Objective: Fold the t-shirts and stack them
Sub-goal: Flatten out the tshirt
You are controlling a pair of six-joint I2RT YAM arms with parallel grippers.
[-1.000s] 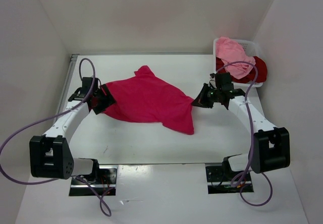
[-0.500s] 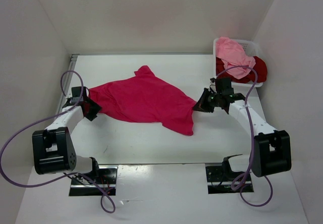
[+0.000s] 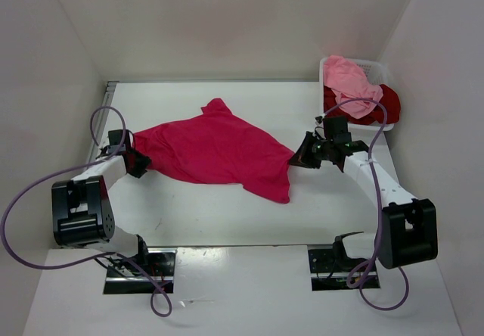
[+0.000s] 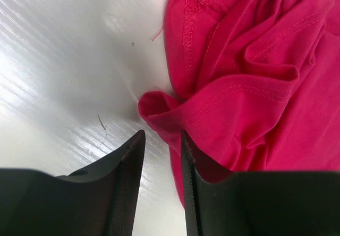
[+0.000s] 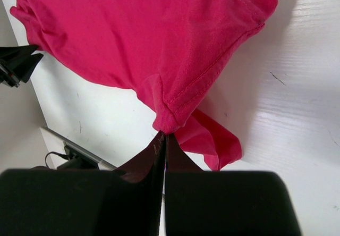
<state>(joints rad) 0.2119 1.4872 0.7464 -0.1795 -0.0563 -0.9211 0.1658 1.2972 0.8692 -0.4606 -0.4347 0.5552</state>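
Note:
The t-shirt's loose front corner [image 3: 282, 195] sags past my right gripper pinching a bunched piece of the t-shirt's hem [image 3: 287, 163], so it should grab that corner and pull it back toward my edge of the table.
The crimson-pink t-shirt [image 3: 219, 150] lies spread and rumpled across the middle of the table [image 3: 227, 215]. My right gripper [image 3: 296, 154] is shut on a bunched piece of its hem [image 5: 167, 120] at the shirt's right side, and the cloth hangs from the closed tips [image 5: 162, 134]. My left gripper [image 3: 138, 162] sits low at the shirt's left edge. Its jaws [image 4: 162, 135] stand a narrow gap apart, with a folded lip of cloth [image 4: 159, 111] just ahead of the tips and partly between them. The light pink t-shirt [image 3: 349, 82] and the dark red t-shirt [image 3: 386, 101] are heaped in the basket.
The white mesh basket [image 3: 380, 69] stands at the back right corner, behind the right arm. White walls close in the table on the left, back and right. Purple cables loop off both arms. The left gripper's tips [image 5: 18, 63] show at the right wrist view's left edge.
My left arm drew back leftward to the shirt's left edge and its jaws narrowed. The shirt's left side stayed about where it was. The right gripper shifted slightly, still gripping the hem.

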